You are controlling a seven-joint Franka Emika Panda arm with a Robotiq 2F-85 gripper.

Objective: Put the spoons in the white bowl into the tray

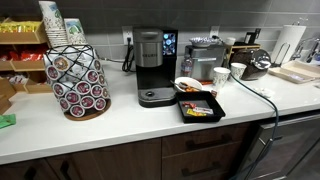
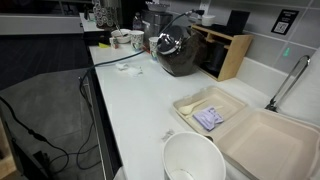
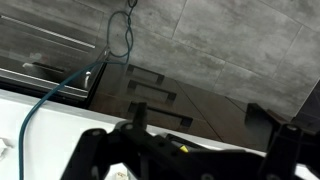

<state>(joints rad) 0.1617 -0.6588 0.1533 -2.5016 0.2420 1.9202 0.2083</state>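
Observation:
My gripper's fingers are open and empty, and there is free space (image 1: 187, 70) above the white bowl. I should go on moving my gripper toward the white bowl (image 1: 188, 84) and close it on a spoon there.
The white bowl (image 1: 187, 85) sits on the counter just right of the coffee machine (image 1: 150, 68). The black tray (image 1: 201, 107) lies in front of it, touching or nearly touching it. Orange-red and dark flecks, small packets (image 1: 197, 111), lie in the tray. A spoon lies in the bowl, its handle sticking out over the rim. My gripper (image 3: 188, 152) fills the bottom of the wrist view, its dark fingers spread wide with nothing between them. It is off the counter's front edge, facing the cabinet fronts and floor. The bowl is out of the wrist view, but part of the tray shows behind my gripper.
A white cup (image 1: 221, 75), a large glass jar (image 1: 255, 66) and a pale wooden shelf (image 1: 298, 72) stand right of the tray. A pod rack (image 1: 78, 80) stands at the left. A cable (image 1: 262, 95) crosses the counter. A foam box (image 2: 245, 130) and a large white paper cup (image 2: 193, 160) show in an exterior view.

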